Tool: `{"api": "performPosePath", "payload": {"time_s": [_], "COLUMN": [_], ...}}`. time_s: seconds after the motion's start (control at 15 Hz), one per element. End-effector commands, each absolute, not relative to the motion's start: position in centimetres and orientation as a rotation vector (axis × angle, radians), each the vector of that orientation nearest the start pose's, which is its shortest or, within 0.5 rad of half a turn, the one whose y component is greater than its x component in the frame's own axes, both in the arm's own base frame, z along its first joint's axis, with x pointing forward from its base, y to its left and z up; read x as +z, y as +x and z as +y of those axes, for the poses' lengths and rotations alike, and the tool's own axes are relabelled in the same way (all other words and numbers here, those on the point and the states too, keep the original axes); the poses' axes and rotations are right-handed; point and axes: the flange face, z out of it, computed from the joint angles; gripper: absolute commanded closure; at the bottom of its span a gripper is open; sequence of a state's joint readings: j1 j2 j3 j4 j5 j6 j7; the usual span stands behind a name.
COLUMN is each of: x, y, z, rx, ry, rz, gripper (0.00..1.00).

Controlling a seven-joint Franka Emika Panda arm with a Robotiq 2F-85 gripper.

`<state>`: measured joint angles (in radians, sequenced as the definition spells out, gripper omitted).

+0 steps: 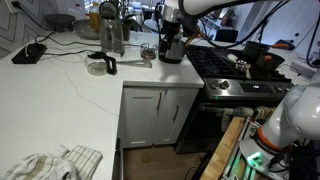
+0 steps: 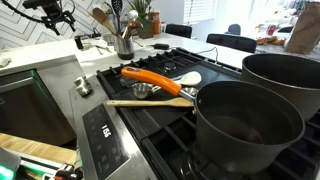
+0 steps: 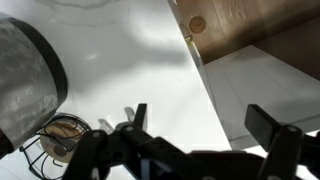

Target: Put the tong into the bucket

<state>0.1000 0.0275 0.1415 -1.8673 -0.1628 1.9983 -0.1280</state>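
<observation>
I should go on moving toward the tong and close my gripper across its slim arm [image 1: 134, 63], because the tong's silvery tips [image 3: 128, 113] are clear of the bucket and crosswise to my open fingers.
In the wrist view my gripper [image 3: 205, 122] is open and empty above the white counter. A shiny steel cylinder, which seems to be the bucket [image 3: 25, 85], fills the left edge. Thin silvery tips beside my left finger may be the tong [image 3: 128, 116]; I cannot tell for sure. In an exterior view the bucket [image 1: 172, 48] stands at the counter's corner by the stove, with my gripper [image 1: 168, 28] just above it. A slim silvery piece, likely the tong [image 1: 130, 62], lies on the counter to its left. The bucket [image 2: 125, 45] holds wooden utensils.
A tall jug [image 1: 112, 35] and a small round coffee pot [image 1: 97, 67] stand on the counter. A wire-like round item [image 3: 60, 140] lies by the steel cylinder. The stove [image 2: 150, 110] carries two large dark pots [image 2: 245, 125], one with an orange handle [image 2: 155, 78], and a wooden spoon. The counter edge [image 3: 205, 85] drops to the floor.
</observation>
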Motion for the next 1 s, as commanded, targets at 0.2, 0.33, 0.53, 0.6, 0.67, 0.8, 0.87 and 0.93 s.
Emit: {"api": "performPosePath", "payload": {"time_s": [0.2, 0.33, 0.53, 0.6, 0.67, 0.8, 0.87, 0.93], "x": [46.1, 44.6, 42.6, 41.9, 41.4, 40.5, 40.1, 39.8], "y": [64.2, 65.9, 67.9, 68.6, 69.1, 70.2, 70.7, 71.2], "z": [13.4, 13.7, 14.5, 14.7, 15.0, 15.4, 15.7, 15.9], "rx": [-0.337, -0.360, -0.394, -0.397, -0.403, -0.412, -0.433, -0.450], "ry": [-3.196, -3.197, -3.209, -3.209, -3.206, -3.191, -3.187, -3.185], "rz": [-0.765, -0.792, -0.803, -0.815, -0.830, -0.838, -0.837, -0.837], "gripper": [0.00, 0.00, 0.00, 0.00, 0.00, 0.00, 0.00, 0.00]}}
